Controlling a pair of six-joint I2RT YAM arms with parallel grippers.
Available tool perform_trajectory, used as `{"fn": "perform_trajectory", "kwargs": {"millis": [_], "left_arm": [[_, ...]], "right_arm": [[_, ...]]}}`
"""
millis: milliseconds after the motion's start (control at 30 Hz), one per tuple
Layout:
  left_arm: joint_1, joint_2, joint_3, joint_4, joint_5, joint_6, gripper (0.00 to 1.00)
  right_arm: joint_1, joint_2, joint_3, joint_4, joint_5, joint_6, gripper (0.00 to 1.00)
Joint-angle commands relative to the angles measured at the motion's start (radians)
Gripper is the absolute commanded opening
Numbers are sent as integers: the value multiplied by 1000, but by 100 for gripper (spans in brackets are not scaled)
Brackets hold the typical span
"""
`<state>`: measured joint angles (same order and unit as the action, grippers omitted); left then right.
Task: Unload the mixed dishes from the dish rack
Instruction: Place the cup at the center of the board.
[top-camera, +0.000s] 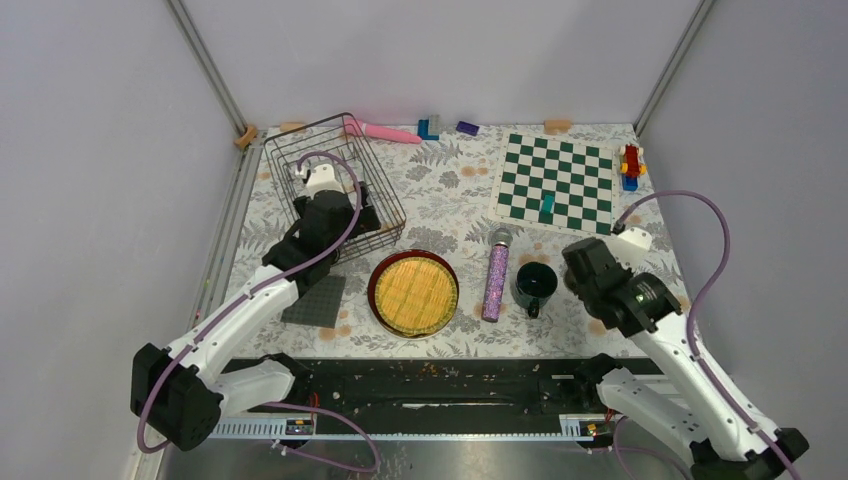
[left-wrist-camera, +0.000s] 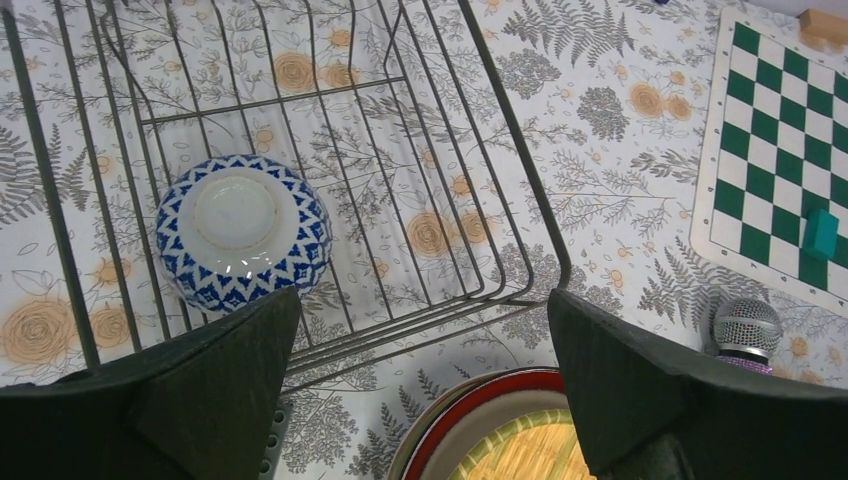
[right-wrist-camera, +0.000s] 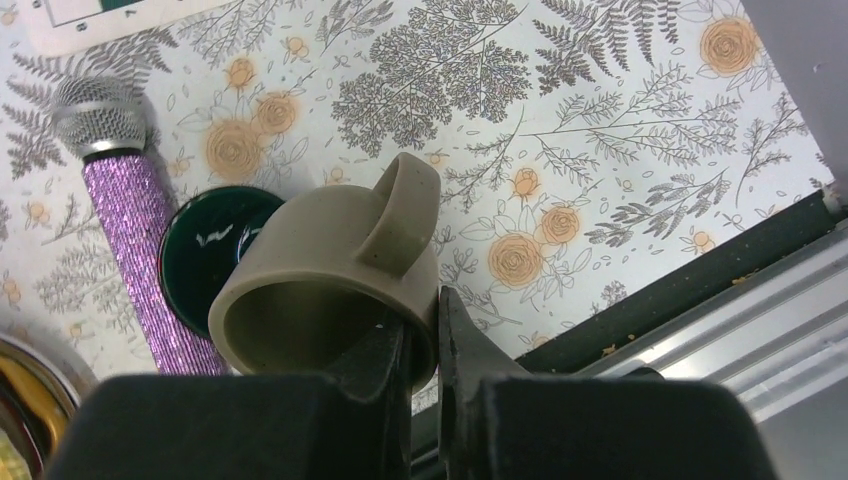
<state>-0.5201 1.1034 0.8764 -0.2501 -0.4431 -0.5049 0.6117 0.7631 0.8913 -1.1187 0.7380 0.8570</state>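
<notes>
The greyish cup's opening (right-wrist-camera: 295, 330) faces up and the tabletop (right-wrist-camera: 340, 150) beside the dark teal mug is clear. My right gripper should keep lowering until the cup's base stands there.
The dish rack (top-camera: 335, 175) stands at the table's back left. In the left wrist view its wires (left-wrist-camera: 520, 150) hold a blue-white bowl (left-wrist-camera: 243, 232), upside down. My left gripper (left-wrist-camera: 420, 310) hangs open above the rack's near corner (top-camera: 340, 228), touching nothing. The yellow woven plate (top-camera: 413, 293) lies on a red-rimmed plate in front of the rack. Next to the dark teal mug (top-camera: 535, 285), my right gripper (right-wrist-camera: 430, 330) is shut on the wall of the greyish cup (right-wrist-camera: 320, 270), one finger inside it. The cup hangs to the right of the mug (right-wrist-camera: 205, 250).
A purple glitter cylinder (top-camera: 495, 280) lies between plates and mug. A grey mat (top-camera: 315, 300) sits left of the plates. A chessboard (top-camera: 557, 183) covers the back right, with toy bricks (top-camera: 631, 165) beside it. A pink object (top-camera: 385, 132) lies to the right of the rack's back corner.
</notes>
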Motion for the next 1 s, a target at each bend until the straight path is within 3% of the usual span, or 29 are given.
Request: {"fn": "perform_trajectory", "kwargs": {"millis": [0, 200, 367, 767, 967], "left_arm": [[-1, -32, -8, 14, -62, 6, 99], [-3, -30, -11, 1, -99, 6, 99], [-3, -25, -8, -10, -131, 3, 99], [-3, 35, 21, -39, -178, -3, 99], [-3, 67, 39, -57, -194, -15, 99]], "right_arm": [[-215, 70, -3, 243, -217, -241, 0], [-503, 282, -1, 368, -564, -346, 0], [-669, 474, 32, 416, -687, -366, 0], [-705, 681, 44, 464, -677, -376, 0], [-705, 687, 27, 478, -657, -373, 12]]}}
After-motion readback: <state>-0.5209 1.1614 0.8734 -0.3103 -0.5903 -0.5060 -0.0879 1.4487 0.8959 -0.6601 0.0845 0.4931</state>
